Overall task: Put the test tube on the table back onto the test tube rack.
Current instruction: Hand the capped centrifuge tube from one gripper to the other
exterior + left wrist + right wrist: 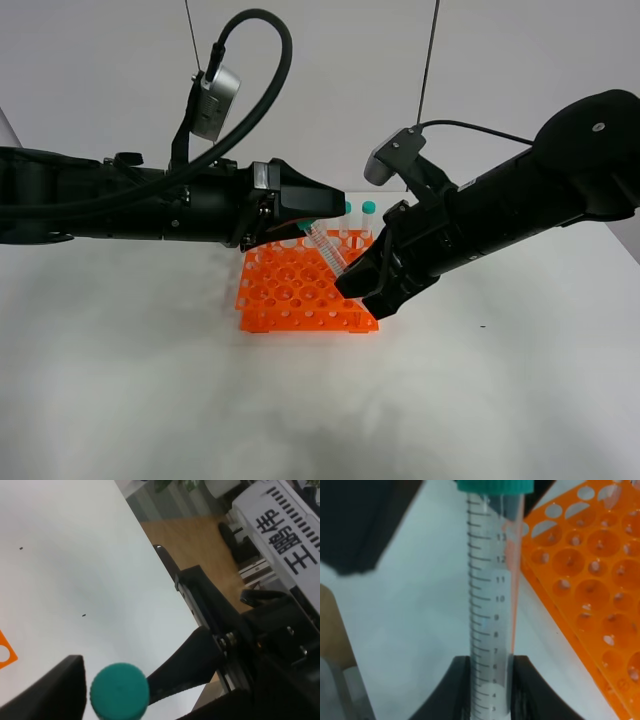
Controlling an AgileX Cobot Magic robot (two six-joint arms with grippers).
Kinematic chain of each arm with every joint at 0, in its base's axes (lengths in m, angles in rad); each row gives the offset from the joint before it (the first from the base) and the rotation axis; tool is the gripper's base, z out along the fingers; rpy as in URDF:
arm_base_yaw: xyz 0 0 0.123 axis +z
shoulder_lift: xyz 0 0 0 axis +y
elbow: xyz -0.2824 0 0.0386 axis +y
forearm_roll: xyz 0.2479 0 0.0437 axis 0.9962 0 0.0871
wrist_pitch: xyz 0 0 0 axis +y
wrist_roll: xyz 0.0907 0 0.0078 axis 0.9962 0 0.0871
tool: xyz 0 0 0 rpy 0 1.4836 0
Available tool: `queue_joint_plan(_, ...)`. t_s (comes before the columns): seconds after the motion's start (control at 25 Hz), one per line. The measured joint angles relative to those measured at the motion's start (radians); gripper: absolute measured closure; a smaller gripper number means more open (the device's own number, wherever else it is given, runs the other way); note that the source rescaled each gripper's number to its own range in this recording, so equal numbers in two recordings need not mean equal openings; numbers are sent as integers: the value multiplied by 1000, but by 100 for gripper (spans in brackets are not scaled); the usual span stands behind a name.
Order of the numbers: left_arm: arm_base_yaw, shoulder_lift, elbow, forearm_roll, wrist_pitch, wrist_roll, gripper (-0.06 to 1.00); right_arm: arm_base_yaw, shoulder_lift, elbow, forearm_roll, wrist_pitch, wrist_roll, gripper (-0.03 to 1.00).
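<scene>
My left gripper should hold the teal cap [306, 224] while my right gripper moves away, because my right gripper is squeezing the test tube's lower part [490, 691], which has to go into the rack.
The test tube [326, 247], clear with a teal cap, hangs tilted above the orange test tube rack [300, 292] on the white table [150, 400]. My right gripper [352, 274] is shut on its lower part; in the right wrist view the fingers [462, 690] clamp the tube [492, 605] beside the rack [590, 580]. My left gripper [322, 216] stands at the cap end. In the left wrist view the teal cap [119, 690] lies between its fingers [55, 692]. The right wrist view shows a gap on one side of the cap.
Two other teal-capped tubes [369, 210] stand upright at the rack's back row. A corner of the rack [5, 655] shows in the left wrist view, with the table edge [150, 545] and floor beyond. Cables hang above both arms.
</scene>
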Motion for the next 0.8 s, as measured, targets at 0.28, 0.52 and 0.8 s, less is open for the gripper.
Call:
queue_joint_plan(0.28,0,0,0,0,-3,0,41,0,0,0,14,0,0,95)
queue_joint_plan(0.52,0,2,1,2,-22,4,94,1,0,0,25,4,-1,95)
queue_joint_plan(0.8,0,2,2,2,-21,5,94,1,0,0,27,4,-1,95)
